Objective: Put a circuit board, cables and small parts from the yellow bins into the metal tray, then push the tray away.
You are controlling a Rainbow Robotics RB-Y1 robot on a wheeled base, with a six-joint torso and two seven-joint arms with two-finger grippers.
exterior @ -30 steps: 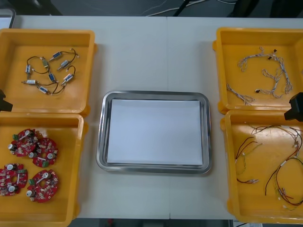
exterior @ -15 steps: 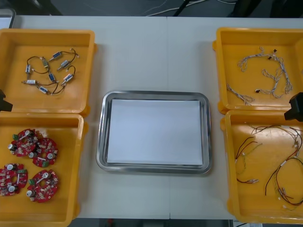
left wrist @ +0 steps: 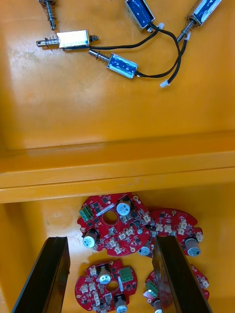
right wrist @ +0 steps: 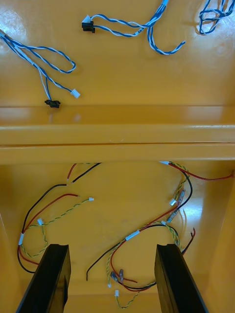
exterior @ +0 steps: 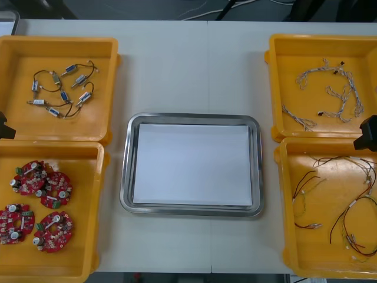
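A white sleeve holds red, black and yellow wires together. I expect the red and black cable to rise as a single bundle when I lift it.
The metal tray, white inside, lies at the table's middle with nothing in it. Several round red circuit boards fill the near left yellow bin; in the left wrist view a circuit board lies between and beyond the open fingers of my left gripper. Small metal parts on black leads sit in the far left bin. My right gripper hangs open over red, black and yellow cables. Twisted blue and white cables lie in the bin beyond.
The left arm shows at the left edge between the two left bins, the right arm at the right edge between the right bins. Bare table stretches beyond the tray's far rim.
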